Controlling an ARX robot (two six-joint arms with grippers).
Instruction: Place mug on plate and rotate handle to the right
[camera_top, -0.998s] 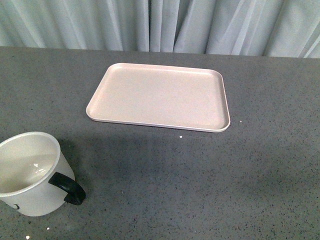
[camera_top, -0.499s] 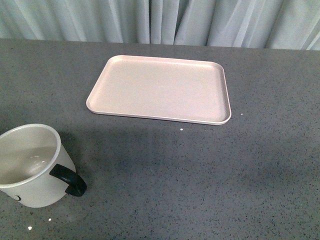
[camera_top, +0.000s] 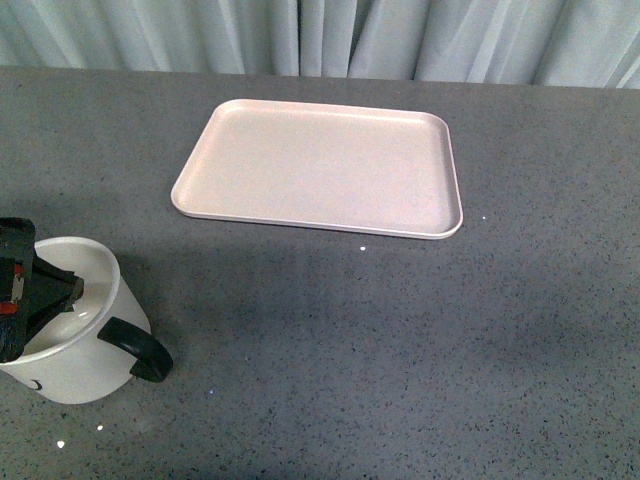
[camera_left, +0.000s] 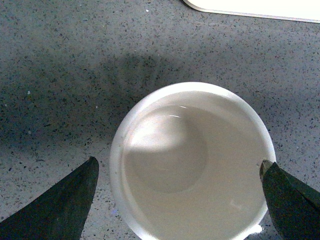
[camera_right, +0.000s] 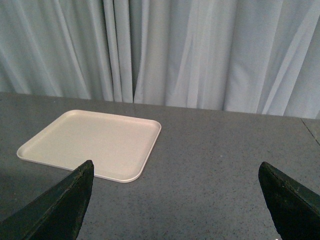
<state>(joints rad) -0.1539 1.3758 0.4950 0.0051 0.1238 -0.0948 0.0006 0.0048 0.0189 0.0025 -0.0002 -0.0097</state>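
I should expect a smiley face hidden on the white mug's side (camera_top: 80, 374) when I carry the mug, because a small black curve (camera_top: 36, 384) shows there.
The white mug (camera_top: 78, 345) stands upright on the grey table at the near left, its black handle (camera_top: 137, 349) pointing right and toward me. Seen from the left wrist, I look straight down into the empty mug (camera_left: 192, 160); the handle is hidden there. My left gripper (camera_top: 38, 295) hovers over the mug's left rim, open, and its fingers (camera_left: 75, 200) straddle just that side's wall without touching it. The pink-beige plate (camera_top: 320, 165) lies empty farther back at centre. My right gripper (camera_right: 175, 170) is open above bare table, with the plate (camera_right: 92, 142) ahead of it to its left.
Pale curtains (camera_top: 320, 35) hang along the table's far edge. A corner of the plate (camera_left: 250, 6) shows at the rim of the left wrist view. Grey speckled tabletop (camera_top: 450, 350) stretches between the mug and the plate and off to the right.
My left gripper has come into the front view from the left edge and now sits over the mug. Mug and plate stand where they were.
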